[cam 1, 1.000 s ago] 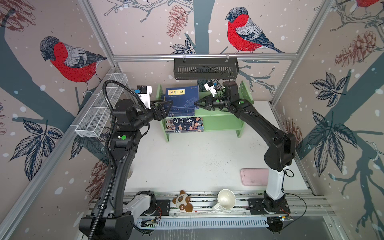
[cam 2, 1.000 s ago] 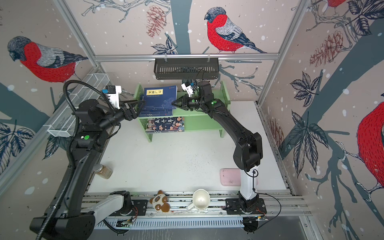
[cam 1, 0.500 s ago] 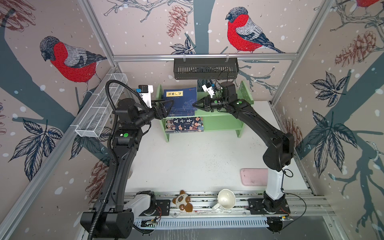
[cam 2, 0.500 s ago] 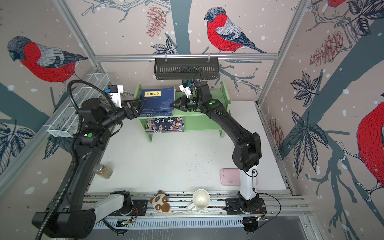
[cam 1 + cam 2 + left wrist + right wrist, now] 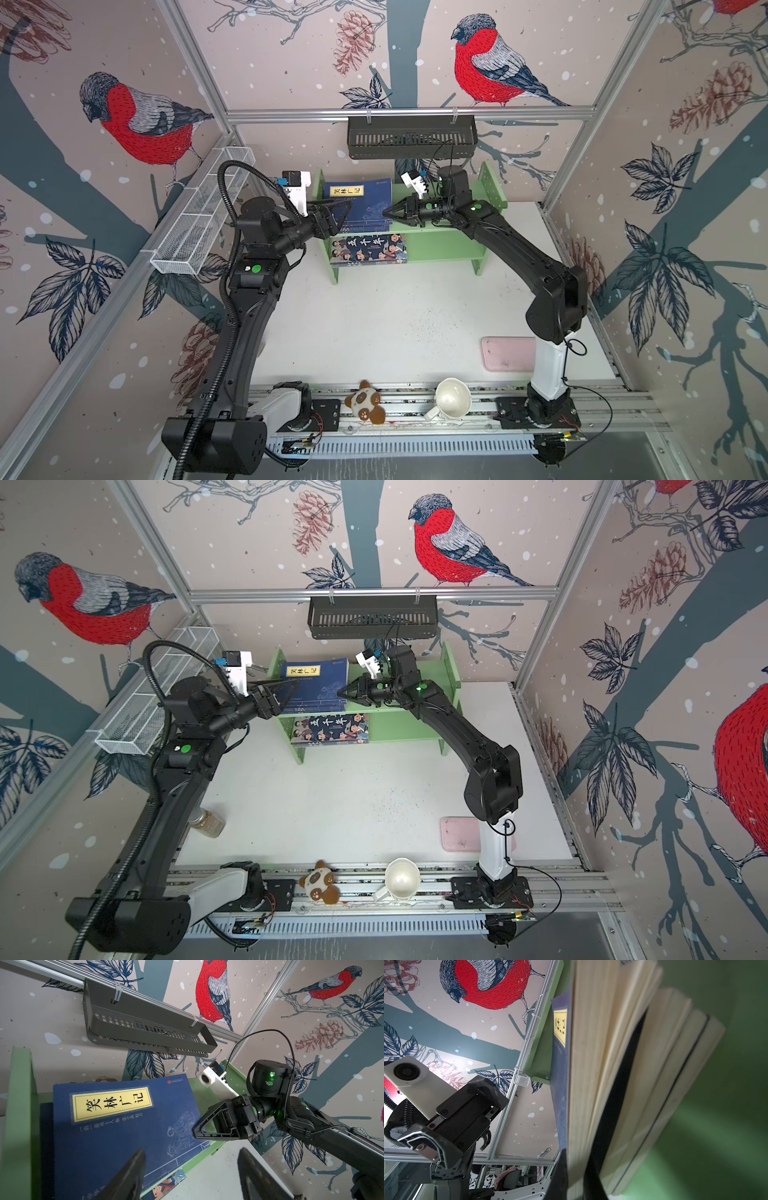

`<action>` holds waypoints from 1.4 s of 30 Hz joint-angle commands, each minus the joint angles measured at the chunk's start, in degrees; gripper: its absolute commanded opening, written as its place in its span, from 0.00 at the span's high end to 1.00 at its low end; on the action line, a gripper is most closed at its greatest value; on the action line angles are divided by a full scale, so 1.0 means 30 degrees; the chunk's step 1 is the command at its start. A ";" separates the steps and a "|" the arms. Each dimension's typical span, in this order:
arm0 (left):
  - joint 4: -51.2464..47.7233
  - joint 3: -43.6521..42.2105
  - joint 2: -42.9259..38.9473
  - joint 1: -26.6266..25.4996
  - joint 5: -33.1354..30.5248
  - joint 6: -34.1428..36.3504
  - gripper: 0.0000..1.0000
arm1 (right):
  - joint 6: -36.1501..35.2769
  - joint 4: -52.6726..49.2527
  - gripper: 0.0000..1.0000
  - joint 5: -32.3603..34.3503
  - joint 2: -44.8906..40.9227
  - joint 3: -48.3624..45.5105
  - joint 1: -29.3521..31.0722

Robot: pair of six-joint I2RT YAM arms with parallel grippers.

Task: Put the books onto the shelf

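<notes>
My right gripper props the top navy book's page edge off the books below, so my right gripper should open and back off beside the stack.
The light green shelf stands at the back centre. A stack of navy books lies on its top tier, with a yellow title label on the top cover. A cartoon-cover book lies on the lower tier. My right gripper is shut on the right page edge of the top navy book. My left gripper stands open and empty over the stack's front left corner.
A black slotted basket hangs on the back wall just above the shelf. A white wire basket runs along the left wall. A pink tray, a white mug, a plush panda and a jar lie near the front.
My left arm has shifted a little, and its open gripper has edged further over the stack. The right gripper has stayed at the top book's right edge.
</notes>
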 commanded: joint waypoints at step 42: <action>-0.0705 0.0067 0.0222 -0.0427 -0.0740 0.1746 0.30 | -0.4232 -0.4362 0.76 0.7419 0.1007 0.4211 0.0555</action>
